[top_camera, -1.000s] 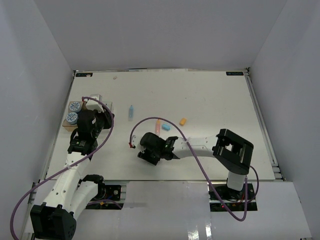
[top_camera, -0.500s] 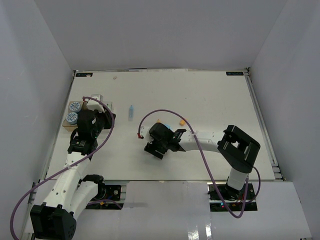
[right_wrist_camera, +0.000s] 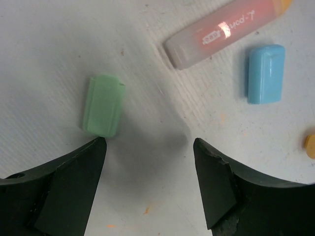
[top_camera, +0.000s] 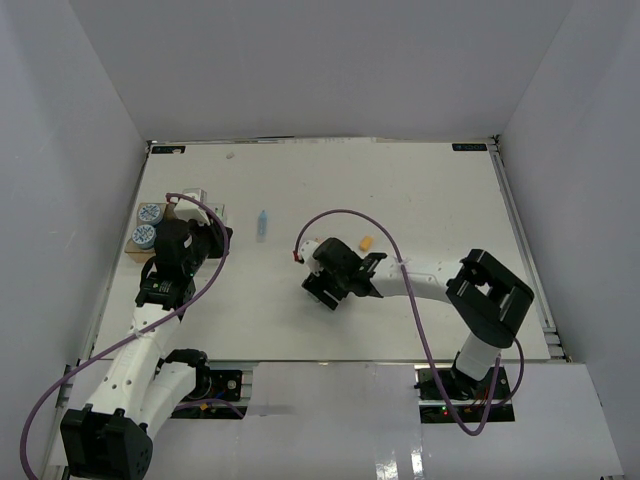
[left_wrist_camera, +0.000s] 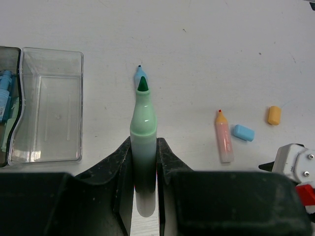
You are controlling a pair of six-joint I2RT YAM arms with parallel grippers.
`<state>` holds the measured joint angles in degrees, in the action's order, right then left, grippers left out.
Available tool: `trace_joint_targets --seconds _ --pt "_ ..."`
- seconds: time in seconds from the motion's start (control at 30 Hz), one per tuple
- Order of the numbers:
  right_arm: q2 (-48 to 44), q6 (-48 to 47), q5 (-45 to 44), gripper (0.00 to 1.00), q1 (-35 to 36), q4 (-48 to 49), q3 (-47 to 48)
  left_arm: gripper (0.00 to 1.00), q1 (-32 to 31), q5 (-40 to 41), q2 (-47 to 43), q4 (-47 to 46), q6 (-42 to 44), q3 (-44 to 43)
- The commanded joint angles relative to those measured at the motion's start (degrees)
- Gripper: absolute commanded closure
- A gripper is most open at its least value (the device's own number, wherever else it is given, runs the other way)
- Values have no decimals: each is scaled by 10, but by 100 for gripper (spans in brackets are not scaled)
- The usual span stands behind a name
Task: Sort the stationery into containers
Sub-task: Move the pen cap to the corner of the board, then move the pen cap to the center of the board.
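Note:
Next, my right gripper lifts clear, turns and comes down over the green cap point(right_wrist_camera: 104, 104), because the cap is in front of one fingertip of that gripper.
My left gripper point(left_wrist_camera: 143, 143) is shut on an uncapped mint-green marker point(left_wrist_camera: 142, 123), whose dark tip points away over the table. In the top view that gripper point(top_camera: 208, 240) hangs beside the containers. A clear bin point(left_wrist_camera: 47, 78) stands left of the marker, and a blue marker point(left_wrist_camera: 138, 73) lies just beyond its tip. My right gripper point(right_wrist_camera: 147, 147) is open and holds nothing. A green cap point(right_wrist_camera: 103, 104) lies by its left fingertip. A pink marker point(right_wrist_camera: 221, 32) and a blue cap point(right_wrist_camera: 266, 73) lie further ahead. Two patterned rolls point(top_camera: 147, 224) sit in the tan bin point(top_camera: 134, 252).
An orange cap point(top_camera: 366, 242) lies right of the right gripper point(top_camera: 325, 285). A second bin holding blue pieces point(left_wrist_camera: 5, 93) shows at the left edge of the left wrist view. White walls close in the table point(top_camera: 430, 200) on three sides.
My right arm has swung to the right and slightly forward, and now covers the pink marker and blue cap from above. The left arm has not moved.

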<state>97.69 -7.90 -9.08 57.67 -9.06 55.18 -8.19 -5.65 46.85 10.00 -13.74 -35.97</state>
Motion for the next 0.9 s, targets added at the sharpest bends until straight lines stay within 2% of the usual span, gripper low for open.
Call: trace_joint_targets --seconds 0.0,0.1,0.4,0.63,0.87 --pt "-15 13 -28 23 -18 -20 -17 98 3 -12 -3 -12 2 1" --pt "-18 28 -46 23 -24 -20 -17 98 3 -13 -1 -12 2 1" --pt "-42 54 -22 24 -35 -24 -19 98 4 -16 1 -11 2 3" --pt "-68 59 8 23 -8 -32 -31 98 3 -20 4 -11 2 1" --pt "-30 72 21 22 18 -18 -3 98 4 -19 6 -11 2 1"
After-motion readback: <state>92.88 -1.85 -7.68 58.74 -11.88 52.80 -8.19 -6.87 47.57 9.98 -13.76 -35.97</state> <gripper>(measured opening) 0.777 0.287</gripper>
